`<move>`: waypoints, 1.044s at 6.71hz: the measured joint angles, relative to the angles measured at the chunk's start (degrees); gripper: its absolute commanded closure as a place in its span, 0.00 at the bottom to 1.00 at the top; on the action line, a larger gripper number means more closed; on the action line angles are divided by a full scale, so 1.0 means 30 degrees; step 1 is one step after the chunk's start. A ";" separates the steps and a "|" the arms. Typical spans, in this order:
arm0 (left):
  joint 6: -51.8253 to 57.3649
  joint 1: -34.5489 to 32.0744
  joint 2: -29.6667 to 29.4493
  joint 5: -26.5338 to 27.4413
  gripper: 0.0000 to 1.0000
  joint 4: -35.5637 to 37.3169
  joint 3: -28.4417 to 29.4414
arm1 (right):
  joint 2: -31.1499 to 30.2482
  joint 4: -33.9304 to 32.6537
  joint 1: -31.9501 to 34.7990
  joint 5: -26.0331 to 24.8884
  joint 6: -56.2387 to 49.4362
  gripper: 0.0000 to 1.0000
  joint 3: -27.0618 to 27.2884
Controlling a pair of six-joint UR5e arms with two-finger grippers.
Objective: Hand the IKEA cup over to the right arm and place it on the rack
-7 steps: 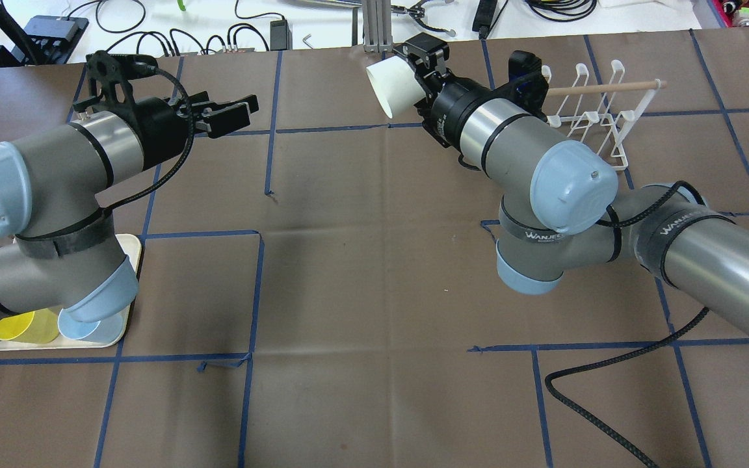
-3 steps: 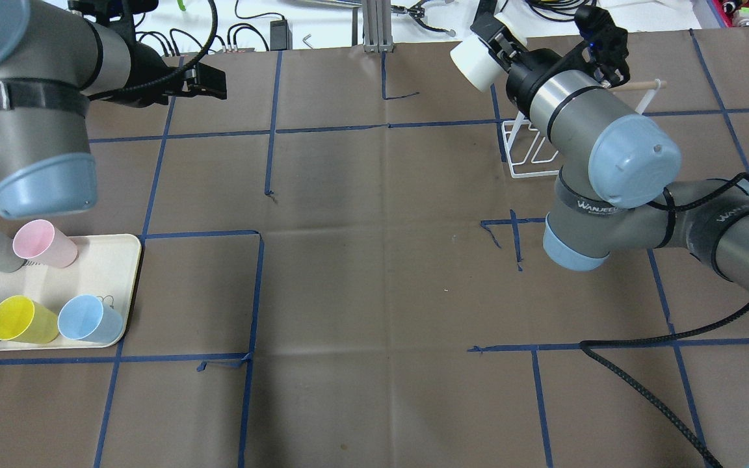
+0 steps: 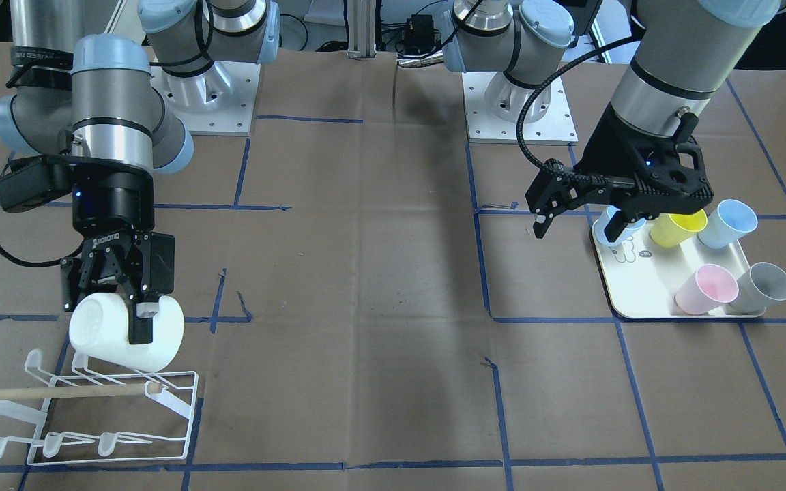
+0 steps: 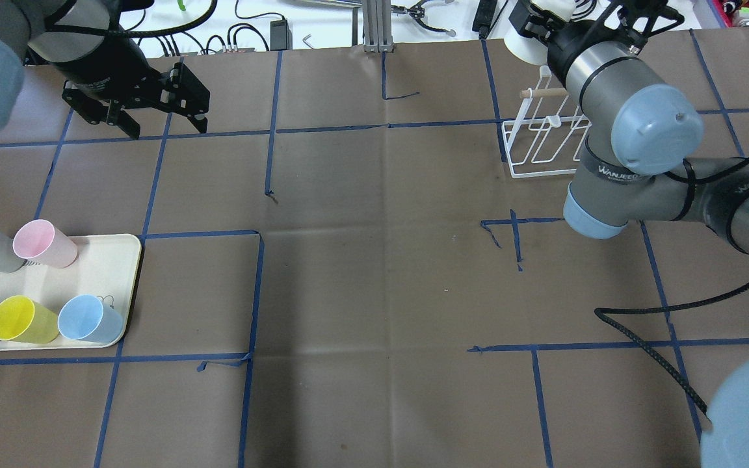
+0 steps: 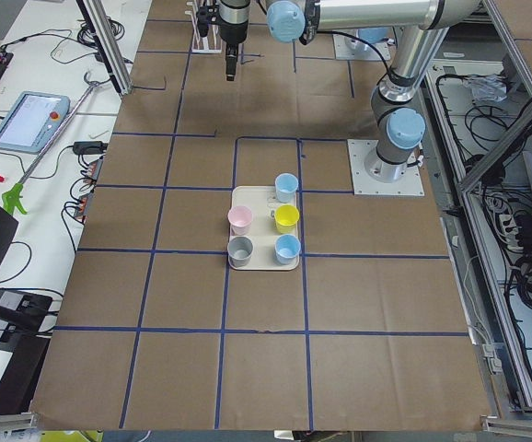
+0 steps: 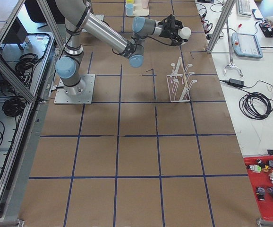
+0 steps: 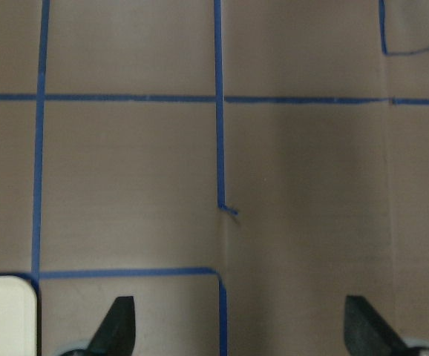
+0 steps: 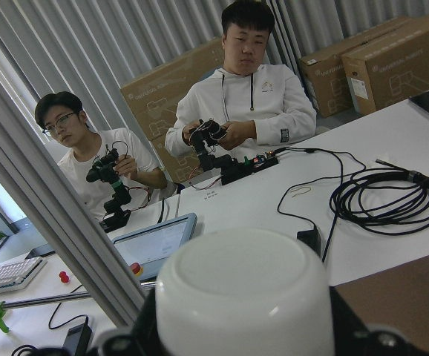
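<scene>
The white cup's base (image 8: 244, 263) points away from the rack's empty front wires (image 3: 108, 444), so my right gripper keeps moving the cup until the cup's opening covers a wire.
My right gripper (image 3: 120, 307) is shut on a white cup (image 3: 161, 344), which lies on its side just above the back prongs of the white wire rack (image 3: 175, 409). In the overhead view the cup (image 4: 519, 51) shows at the table's far edge beyond the rack (image 4: 530, 156), with the right gripper (image 4: 534, 26) mostly hidden by the arm. The right wrist view shows the cup's base (image 8: 244, 297) between the jaws. My left gripper (image 4: 166, 123) is open and empty, pointing down above the brown table; its fingertips (image 7: 118, 326) stand wide apart.
A cream tray (image 4: 111, 260) with several coloured cups stands at the near left; it also shows in the front view (image 3: 645, 300). A black cable (image 4: 647, 325) trails over the table at the right. Two people sit beyond the far edge (image 8: 244, 96).
My right arm has carried the white cup right and farther back, over the rack. My left arm has lifted away and its open gripper now points down. The rack and tray have not moved.
</scene>
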 measured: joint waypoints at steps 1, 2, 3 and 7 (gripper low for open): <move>0.0086 0.0059 0.0703 0.0182 0.01 -0.1646 -0.0114 | 0.1129 -0.0501 -0.0287 -0.0050 -0.1273 0.90 -0.0978; 0.0203 0.0191 0.1309 0.0445 0.01 -0.2454 -0.0510 | 0.2155 -0.0834 -0.0675 0.0024 -0.2251 0.90 -0.1877; 0.0558 0.0454 0.1814 0.1022 0.01 -0.2834 -0.1085 | 0.3197 -0.0909 -0.1002 0.0137 -0.3463 0.90 -0.2796; 0.5943 0.5451 0.4046 0.2406 0.02 -0.2615 -0.4927 | 0.5332 -0.1068 -0.1291 -0.0066 -0.5651 0.90 -0.3670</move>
